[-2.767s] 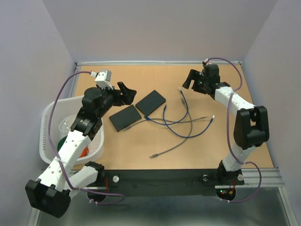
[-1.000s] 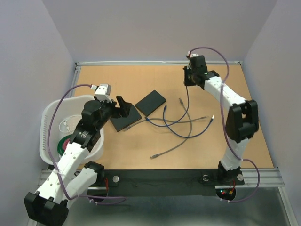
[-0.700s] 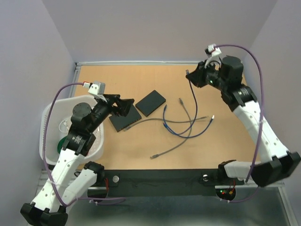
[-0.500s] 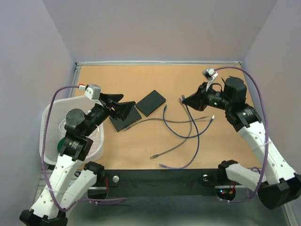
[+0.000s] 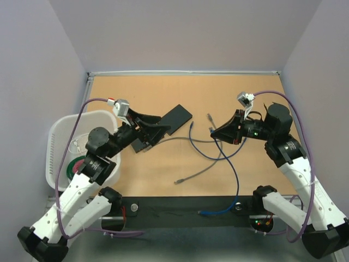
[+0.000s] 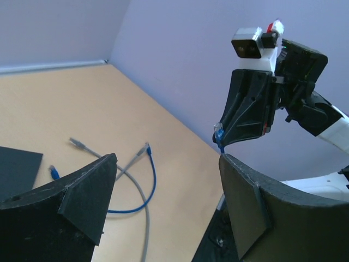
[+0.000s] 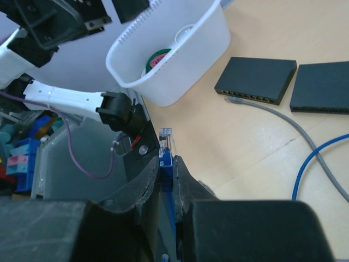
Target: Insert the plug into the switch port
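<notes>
My left gripper should take the plug's clear tip [image 5: 211, 130] first, because the black switches [image 5: 177, 118] are over by my left gripper while my right gripper is holding the plug.
My right gripper [image 7: 165, 168] is shut on the blue cable's plug [image 7: 165, 141], whose clear tip sticks out past the fingertips. In the top view the right gripper [image 5: 214, 132] hovers mid-table, pointing left, and the blue cable [image 5: 234, 174] trails from it to the front edge. Two black switches lie on the table, one [image 5: 177, 117] further back and one [image 5: 140, 144] nearer, partly under my left gripper [image 5: 161, 126]. The left gripper [image 6: 166, 185] is wide open, holds nothing, and faces the right gripper [image 6: 248, 109] and its plug [image 6: 218, 132].
A white basket [image 5: 57, 142] with rolls of tape stands at the left edge. A grey cable [image 5: 199, 172] and a second blue cable [image 5: 193, 134] lie loose mid-table. Another grey cable's plug [image 7: 232, 101] lies just in front of the nearer switch [image 7: 255, 80].
The right arm has swung from the back of the table to the middle, carrying the blue plug; its cable now hangs over the front edge. The left gripper has shifted right over the nearer switch.
</notes>
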You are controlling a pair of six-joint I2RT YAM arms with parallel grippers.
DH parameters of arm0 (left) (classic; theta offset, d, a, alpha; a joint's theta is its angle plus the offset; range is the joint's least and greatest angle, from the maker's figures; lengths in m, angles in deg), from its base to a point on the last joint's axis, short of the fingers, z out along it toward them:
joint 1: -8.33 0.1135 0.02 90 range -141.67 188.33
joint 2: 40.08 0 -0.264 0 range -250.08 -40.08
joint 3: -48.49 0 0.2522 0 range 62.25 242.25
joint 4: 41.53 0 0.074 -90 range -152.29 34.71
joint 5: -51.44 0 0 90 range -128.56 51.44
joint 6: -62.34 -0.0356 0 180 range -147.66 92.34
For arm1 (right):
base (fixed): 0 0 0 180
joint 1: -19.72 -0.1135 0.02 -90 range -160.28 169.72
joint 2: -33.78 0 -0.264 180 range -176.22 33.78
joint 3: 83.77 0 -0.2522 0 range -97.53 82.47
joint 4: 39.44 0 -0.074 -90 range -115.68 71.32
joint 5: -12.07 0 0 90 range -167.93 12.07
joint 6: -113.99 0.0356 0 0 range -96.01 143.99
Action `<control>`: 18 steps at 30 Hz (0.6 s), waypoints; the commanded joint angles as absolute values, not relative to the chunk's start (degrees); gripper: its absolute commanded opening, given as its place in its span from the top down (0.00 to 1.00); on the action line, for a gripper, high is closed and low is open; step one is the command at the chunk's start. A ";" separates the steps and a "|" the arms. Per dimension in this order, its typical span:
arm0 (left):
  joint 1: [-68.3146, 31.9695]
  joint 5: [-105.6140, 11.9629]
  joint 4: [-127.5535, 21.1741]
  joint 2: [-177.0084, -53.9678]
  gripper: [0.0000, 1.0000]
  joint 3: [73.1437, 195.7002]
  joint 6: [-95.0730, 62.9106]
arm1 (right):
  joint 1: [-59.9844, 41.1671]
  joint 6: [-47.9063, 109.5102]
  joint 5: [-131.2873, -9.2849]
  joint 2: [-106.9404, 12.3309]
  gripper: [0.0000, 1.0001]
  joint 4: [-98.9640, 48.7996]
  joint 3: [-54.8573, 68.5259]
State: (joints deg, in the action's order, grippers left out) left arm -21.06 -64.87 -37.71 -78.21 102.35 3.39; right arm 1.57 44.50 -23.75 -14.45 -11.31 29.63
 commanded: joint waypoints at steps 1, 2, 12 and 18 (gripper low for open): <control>-27.68 -58.62 -34.81 -82.52 0.12 104.08 3.81 | 1.35 47.80 -21.24 -13.95 1.00 -17.58 30.08; -29.01 -57.12 -34.81 -84.80 0.12 104.78 3.63 | 1.35 47.98 -21.32 -14.12 0.99 -17.85 30.17; -41.24 -41.65 -35.60 -95.01 0.12 112.44 4.07 | 1.00 50.88 -29.94 -9.82 1.00 -21.46 32.37; -47.21 -30.43 -40.78 -100.46 0.12 119.28 4.94 | -0.49 46.59 -41.95 -11.82 0.99 -12.78 28.43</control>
State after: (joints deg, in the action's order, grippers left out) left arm -44.14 -40.19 -39.90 -98.78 114.44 4.39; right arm 1.00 49.00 -33.24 -9.95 -16.22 32.25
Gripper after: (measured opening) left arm 0.876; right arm 0.160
